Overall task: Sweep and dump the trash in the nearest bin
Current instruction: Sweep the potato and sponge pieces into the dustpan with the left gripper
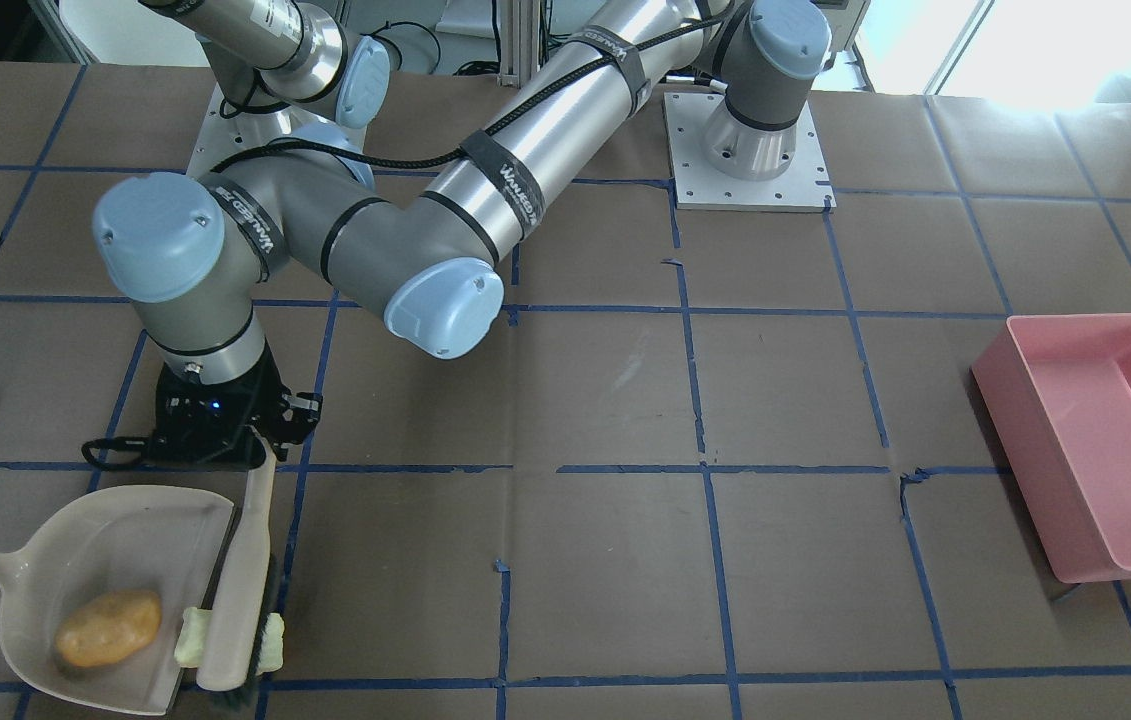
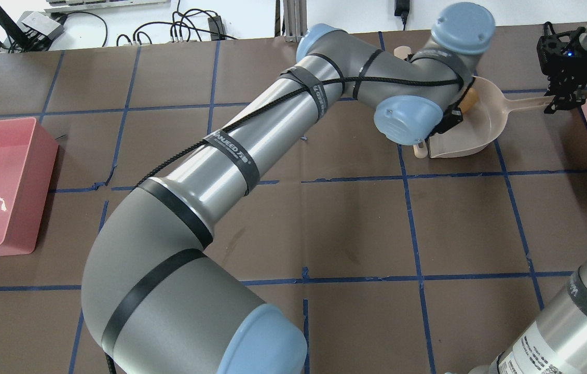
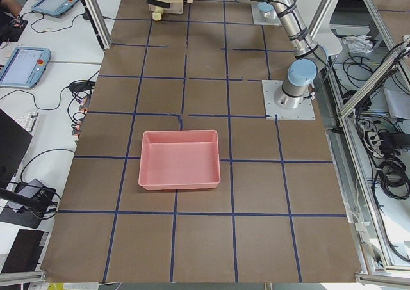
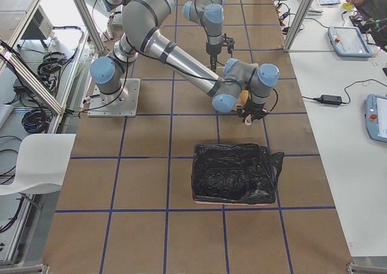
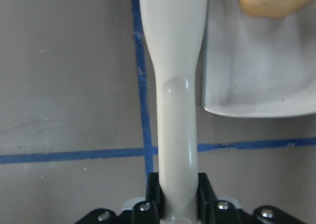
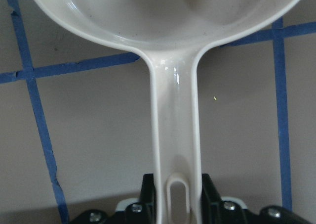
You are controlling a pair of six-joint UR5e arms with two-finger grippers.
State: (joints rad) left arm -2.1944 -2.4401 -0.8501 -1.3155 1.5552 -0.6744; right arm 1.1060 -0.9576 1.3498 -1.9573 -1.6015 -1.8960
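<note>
I should use my left gripper to bring the brush behind a yellow-green chunk (image 1: 272,643) that is on the brush's outer side, and sweep the chunk into the dustpan (image 1: 87,570).
A beige dustpan (image 1: 115,560) lies flat on the table. The brown potato-like lump (image 1: 109,627) rests inside it. My left gripper (image 1: 260,440) is shut on the handle of a beige brush (image 1: 238,590), which stands at the pan's mouth. One yellow-green chunk (image 1: 191,637) sits at the pan's lip against the brush. The other chunk (image 1: 273,641) is on the brush's outer side, by the bristles. My right gripper (image 2: 558,101) is shut on the dustpan handle (image 6: 175,125). The left wrist view shows the brush handle (image 5: 175,110) and the pan's edge (image 5: 256,70).
A pink bin (image 1: 1105,440) stands far off at the table's other end. A bin lined with a black bag (image 4: 233,172) stands close to the dustpan. My left arm (image 2: 251,156) reaches across the table.
</note>
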